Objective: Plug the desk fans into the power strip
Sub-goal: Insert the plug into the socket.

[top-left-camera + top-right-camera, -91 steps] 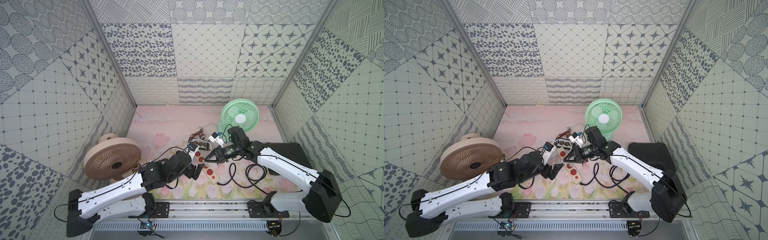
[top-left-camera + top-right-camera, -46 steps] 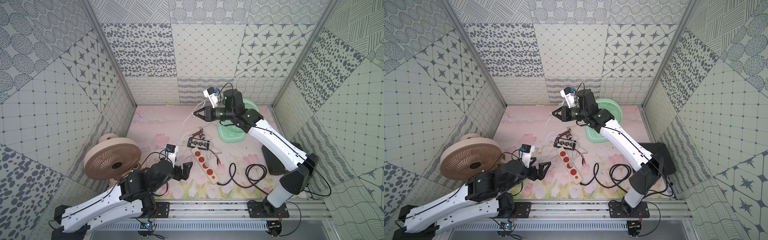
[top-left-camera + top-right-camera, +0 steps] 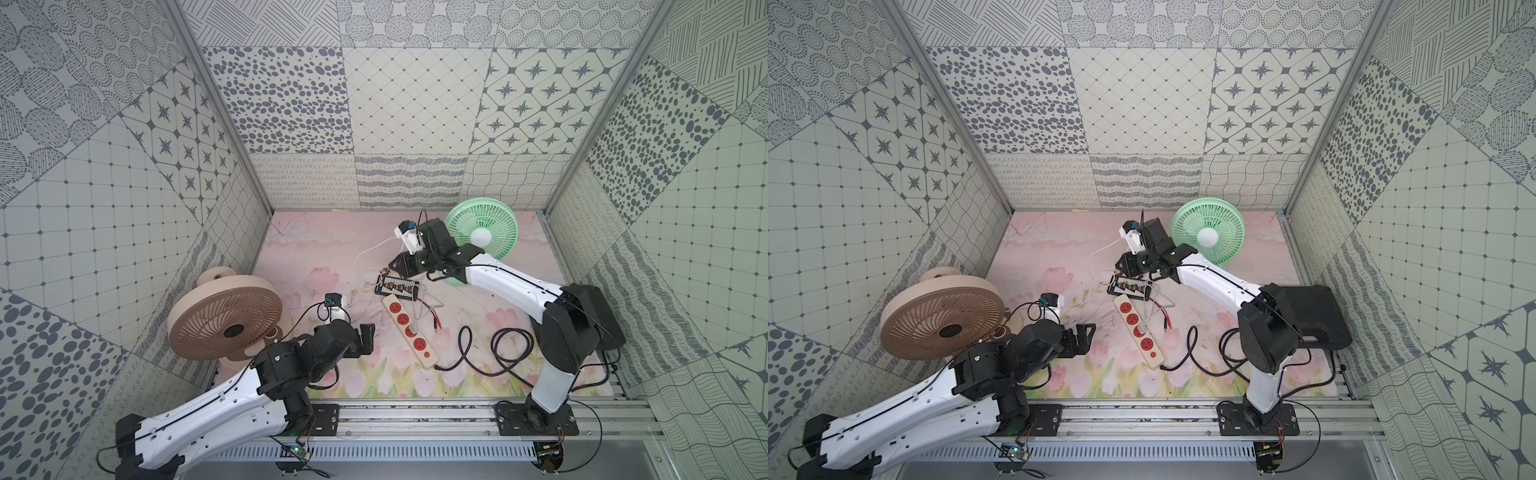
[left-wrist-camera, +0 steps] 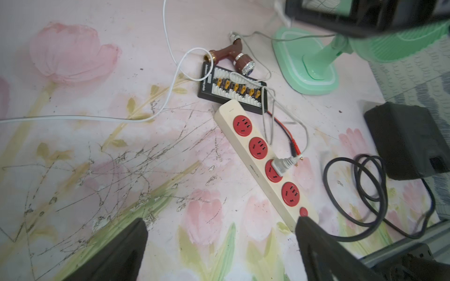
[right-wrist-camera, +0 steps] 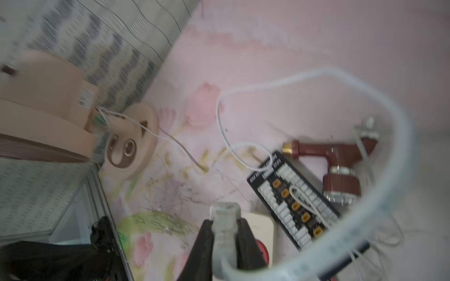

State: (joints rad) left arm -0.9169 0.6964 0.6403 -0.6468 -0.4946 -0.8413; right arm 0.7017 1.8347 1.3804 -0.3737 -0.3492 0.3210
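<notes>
My right gripper is holding the white plug up high past the power strip's far end (image 3: 389, 298). Next, I move the plug back and lower it to the empty end socket (image 3: 395, 308).
The cream power strip (image 3: 409, 330) (image 3: 1140, 330) (image 4: 265, 163) lies slantwise on the flowered mat. A grey plug (image 4: 280, 165) sits in its third red socket, and its grey cord runs towards the green fan (image 3: 482, 237) (image 3: 1208, 237). My right gripper (image 3: 392, 262) (image 5: 225, 222) is shut on a white plug (image 5: 225, 214) well up in the air over the black board, beyond the strip's far end (image 5: 260, 223). Its white cord (image 3: 365, 253) leads to the tan fan (image 3: 226, 324) (image 5: 48, 97). My left gripper (image 3: 368, 332) (image 4: 221, 220) stands open and empty, left of the strip.
A black board with metal contacts (image 3: 397, 286) (image 4: 233, 90) and a maroon nozzle (image 4: 233, 56) lie at the strip's far end. Red and black leads (image 4: 289, 141) cross the mat beside it. The strip's black cord (image 3: 507, 345) coils to the right, near a black box (image 3: 1312, 316).
My right arm rose from the strip to the back with the plug, then came down again over the black board. The left arm drew back from the strip towards the front left.
</notes>
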